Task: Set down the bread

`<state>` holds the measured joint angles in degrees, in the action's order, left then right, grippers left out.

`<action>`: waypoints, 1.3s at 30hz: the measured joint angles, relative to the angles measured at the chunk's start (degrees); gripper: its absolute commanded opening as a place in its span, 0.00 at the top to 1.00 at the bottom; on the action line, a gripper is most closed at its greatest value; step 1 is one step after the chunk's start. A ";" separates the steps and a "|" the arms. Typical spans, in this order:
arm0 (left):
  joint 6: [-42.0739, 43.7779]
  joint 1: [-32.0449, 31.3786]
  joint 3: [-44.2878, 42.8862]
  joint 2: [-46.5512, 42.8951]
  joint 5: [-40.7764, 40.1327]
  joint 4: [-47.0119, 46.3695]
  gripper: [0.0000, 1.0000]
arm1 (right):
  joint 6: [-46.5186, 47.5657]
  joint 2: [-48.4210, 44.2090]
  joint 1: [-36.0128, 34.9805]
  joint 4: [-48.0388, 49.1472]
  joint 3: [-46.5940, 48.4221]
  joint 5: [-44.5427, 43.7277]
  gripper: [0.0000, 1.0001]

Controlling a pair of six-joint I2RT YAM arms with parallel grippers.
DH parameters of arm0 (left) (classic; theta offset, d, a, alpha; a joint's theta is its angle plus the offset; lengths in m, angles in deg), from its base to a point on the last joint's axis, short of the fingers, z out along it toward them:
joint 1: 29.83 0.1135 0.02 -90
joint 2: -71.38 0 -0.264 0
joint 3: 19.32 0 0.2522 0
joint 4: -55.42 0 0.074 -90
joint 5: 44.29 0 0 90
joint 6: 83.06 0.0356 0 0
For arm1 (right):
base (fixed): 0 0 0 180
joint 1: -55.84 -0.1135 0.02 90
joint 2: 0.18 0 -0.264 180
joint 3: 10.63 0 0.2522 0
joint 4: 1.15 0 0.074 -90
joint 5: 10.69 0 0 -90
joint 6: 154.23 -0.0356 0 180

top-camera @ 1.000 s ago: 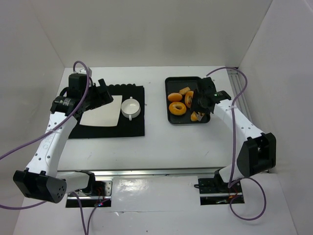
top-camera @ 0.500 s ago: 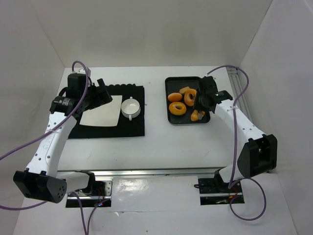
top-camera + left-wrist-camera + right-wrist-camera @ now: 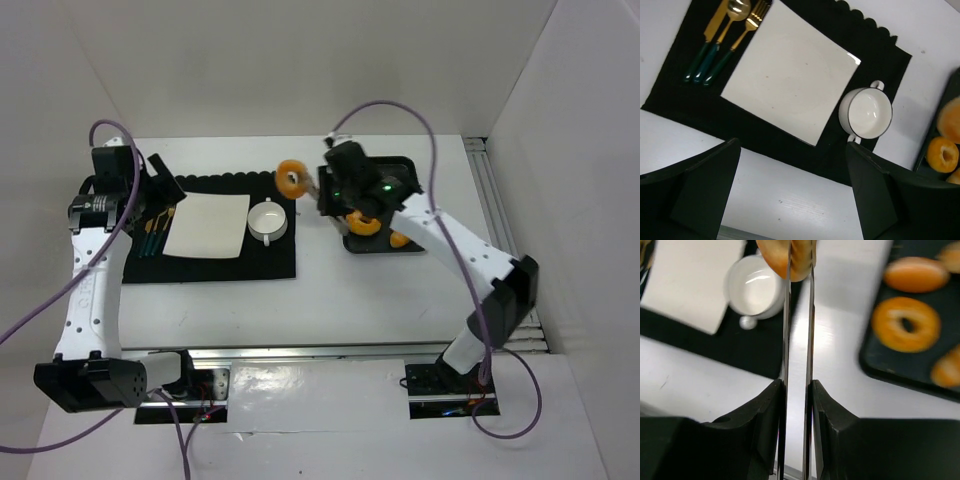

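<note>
The orange bread [image 3: 291, 179] is hanging higher than the bowl and the white plate [image 3: 208, 222] is empty, so my right gripper should go on carrying the bread until it gets to the plate.
A ring of orange bread [image 3: 291, 180] hangs in the air, pinched between the thin metal blades of my right gripper [image 3: 300, 184], which is shut on it. It hovers over the far right edge of the black mat [image 3: 270, 262], just beyond the white bowl [image 3: 268, 220]. In the right wrist view the bread [image 3: 772, 260] sits at the blade tips of the right gripper [image 3: 800, 250], above the bowl [image 3: 752, 287]. A white square plate [image 3: 208, 226] lies on the mat. My left gripper [image 3: 153, 192] is open and empty, to the left of the plate [image 3: 790, 75].
A black tray [image 3: 385, 250] at the right holds more bread, including a ring [image 3: 905, 324] and a roll [image 3: 915, 274]. Gold cutlery with green handles [image 3: 725, 35] lies left of the plate. White walls enclose the table on three sides.
My right gripper shut on a bread ring in the tray, lifted it and carried it left to beside the bowl. The left arm drew back left off the plate, uncovering the cutlery.
</note>
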<state>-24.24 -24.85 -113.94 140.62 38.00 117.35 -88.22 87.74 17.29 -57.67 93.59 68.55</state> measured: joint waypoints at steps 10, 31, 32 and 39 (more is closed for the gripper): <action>-0.72 5.11 -1.75 -2.80 2.14 2.91 0.00 | 1.81 28.85 -12.46 6.25 19.96 7.87 0.75; -0.63 5.84 -1.49 -4.63 6.54 3.34 0.00 | 2.40 42.77 -12.70 8.31 34.47 12.87 0.39; -0.63 5.81 -1.49 -4.63 6.54 3.34 0.00 | 2.45 42.38 -12.59 8.28 34.47 12.68 0.40; -0.66 5.81 -1.51 -4.63 6.56 3.45 0.00 | 2.73 27.47 -8.15 9.01 21.84 7.89 0.41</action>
<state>-24.90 -19.04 -115.45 135.98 44.56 120.80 -85.49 115.21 9.14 -48.66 115.42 76.44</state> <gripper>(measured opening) 0.995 0.593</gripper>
